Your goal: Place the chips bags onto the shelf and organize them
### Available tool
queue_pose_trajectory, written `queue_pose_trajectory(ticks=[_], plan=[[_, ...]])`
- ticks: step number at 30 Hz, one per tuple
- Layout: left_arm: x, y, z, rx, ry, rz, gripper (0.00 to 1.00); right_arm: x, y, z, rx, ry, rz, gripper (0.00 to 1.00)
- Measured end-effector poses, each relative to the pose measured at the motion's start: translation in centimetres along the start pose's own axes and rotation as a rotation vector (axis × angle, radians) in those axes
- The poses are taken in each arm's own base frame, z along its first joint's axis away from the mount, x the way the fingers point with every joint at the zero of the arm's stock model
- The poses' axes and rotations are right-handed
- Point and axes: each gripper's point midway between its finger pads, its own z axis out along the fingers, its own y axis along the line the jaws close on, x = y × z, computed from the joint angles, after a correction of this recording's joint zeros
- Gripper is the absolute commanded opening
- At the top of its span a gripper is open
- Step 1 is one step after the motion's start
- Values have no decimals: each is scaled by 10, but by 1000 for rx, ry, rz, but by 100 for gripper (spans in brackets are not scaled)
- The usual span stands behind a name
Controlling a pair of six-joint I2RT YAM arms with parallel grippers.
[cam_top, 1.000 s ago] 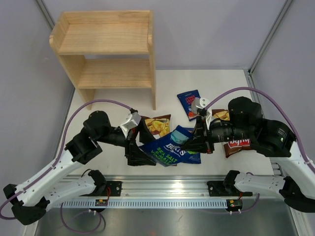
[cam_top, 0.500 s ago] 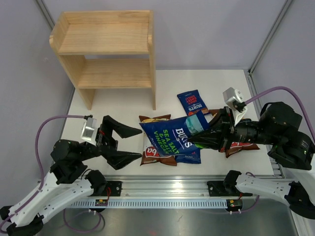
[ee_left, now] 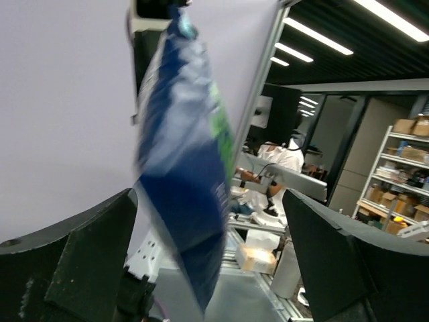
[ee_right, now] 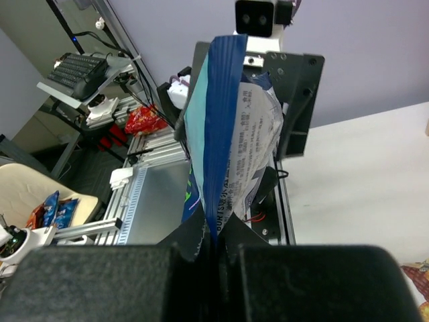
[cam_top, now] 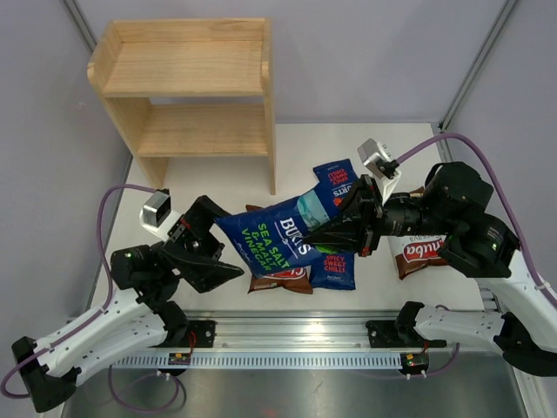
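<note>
The green-lettered Burts bag [cam_top: 277,233] hangs from my right gripper, far from the shelf's top level, so my left gripper should take the bag's loose end [cam_top: 238,239] first.
My right gripper [cam_top: 338,233] is shut on the right edge of the dark blue green-lettered Burts bag [cam_top: 277,237], which hangs tilted above the table. In the right wrist view the bag [ee_right: 228,134] stands edge-on, pinched in the gripper [ee_right: 218,245]. My left gripper [cam_top: 228,257] is open at the bag's left end. In the left wrist view the blurred bag [ee_left: 188,168] hangs between its wide-apart fingers [ee_left: 80,255], touching neither. A red-lettered Burts bag [cam_top: 334,178], another Burts bag [cam_top: 333,268] and two Chuba bags [cam_top: 280,279] [cam_top: 424,252] lie flat. The wooden shelf [cam_top: 200,87] stands at the back left with both tiers bare.
The white table [cam_top: 200,187] ends at a metal rail [cam_top: 296,340] by the arm bases. Grey walls close in the left, back and right sides. The shelf's right side panel [cam_top: 271,131] stands just behind the bags.
The right gripper has lifted the green-lettered bag and carried it left and up. The left gripper stayed open and rose by the bag's left end.
</note>
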Motion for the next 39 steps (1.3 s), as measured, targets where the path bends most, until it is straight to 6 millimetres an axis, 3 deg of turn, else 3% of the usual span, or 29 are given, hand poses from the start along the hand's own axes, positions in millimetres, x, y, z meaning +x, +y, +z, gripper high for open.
queue_pose_trajectory(ticks=[1,5,6,13,14,15,21,28,29,32,35,36,37,38,39], plan=[[-2,-5,0,19,-8,0,86,3,-2,2,-1,10,7,0],[-7,-16,-1,55,-20,4,55,8,-3,6,-18,34,19,0],[-8,-18,-2,56,-21,4,55,9,-4,7,-17,36,16,0],[-4,-22,-10,42,-11,13,53,10,-8,5,15,55,13,0],[-3,-22,-11,36,-8,16,57,9,-9,6,22,54,12,0],[-3,-21,-12,29,-5,20,72,7,-10,6,27,51,9,0],[5,-9,-16,-33,27,20,75,3,-20,13,66,54,23,0],[10,1,-17,-75,41,24,41,6,-30,22,91,70,65,0],[10,2,-18,-81,43,25,32,6,-30,22,91,70,68,0],[12,8,-19,-103,48,27,22,8,-31,22,97,81,77,1],[13,15,-21,-143,45,32,17,9,-40,20,155,78,85,18],[12,18,-22,-164,40,33,13,10,-45,19,190,74,89,33],[12,21,-24,-187,38,32,13,9,-52,17,231,67,93,54],[13,25,-26,-213,37,27,12,7,-59,15,277,53,88,67],[12,27,-29,-237,30,27,4,4,-66,12,321,33,78,70]])
